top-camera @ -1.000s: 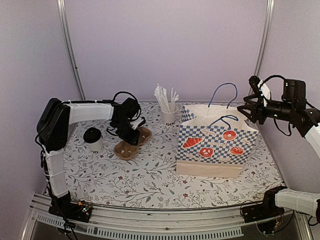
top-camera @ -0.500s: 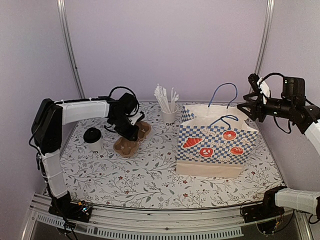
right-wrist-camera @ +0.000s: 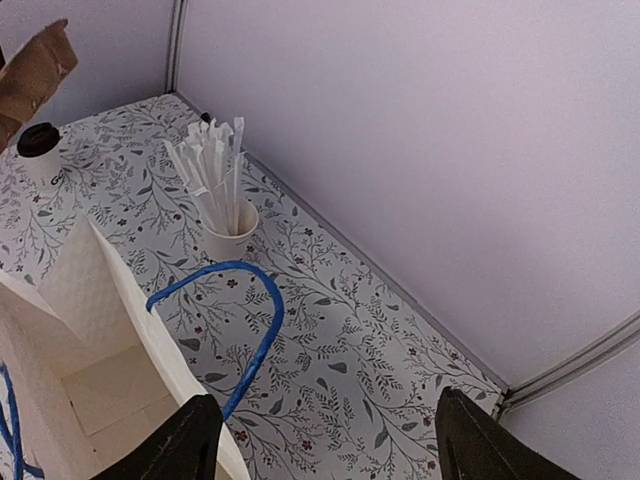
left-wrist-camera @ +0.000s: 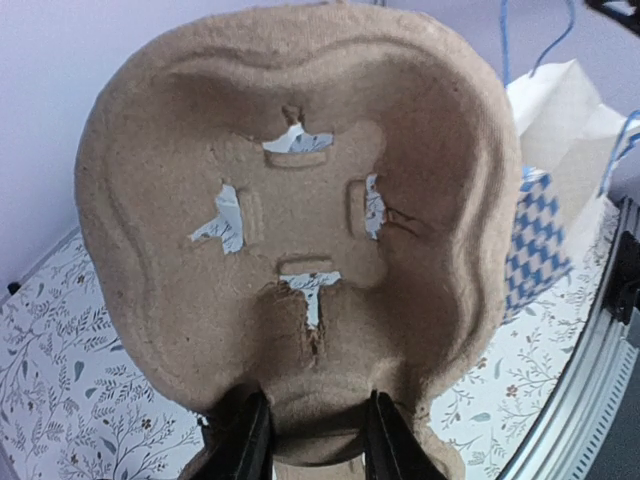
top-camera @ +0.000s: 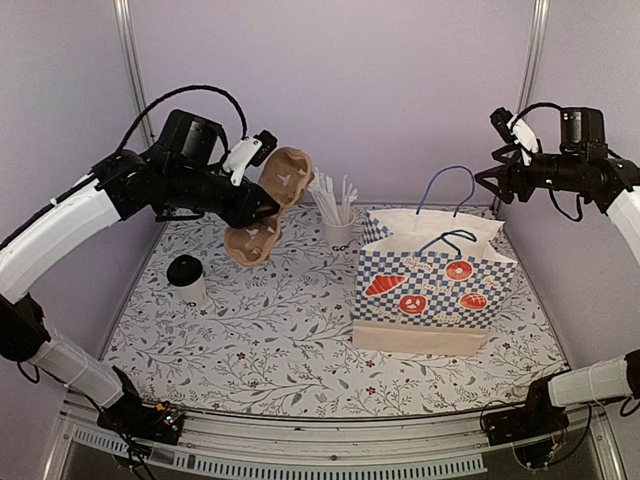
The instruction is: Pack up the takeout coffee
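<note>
The pulp carrier is almost as wide as the bag's loose opening (top-camera: 425, 238), so my right gripper should pinch the bag's back rim (top-camera: 484, 219) and hold it before the carrier goes in.
The takeout coffee (top-camera: 186, 280), a white cup with a black lid, stands at the table's left; it also shows far off in the right wrist view (right-wrist-camera: 40, 150). My left gripper (top-camera: 260, 212) is raised high above the table and shut on the narrow middle of the brown pulp carrier (top-camera: 270, 200), which hangs tilted in the air. In the left wrist view the carrier (left-wrist-camera: 290, 220) fills the frame, pinched between my fingers (left-wrist-camera: 245, 440). My right gripper (top-camera: 497, 185) is open and empty, high above the back right of the checkered paper bag (top-camera: 430, 285).
A white cup of straws (top-camera: 338, 232) stands at the back centre, left of the bag; it also shows in the right wrist view (right-wrist-camera: 228, 225). The bag stands open with blue handles (right-wrist-camera: 245, 300) upright. Walls close in the back and both sides.
My left arm has lifted the carrier off the table, up and slightly right. My right gripper has risen a little. The coffee cup has not moved.
</note>
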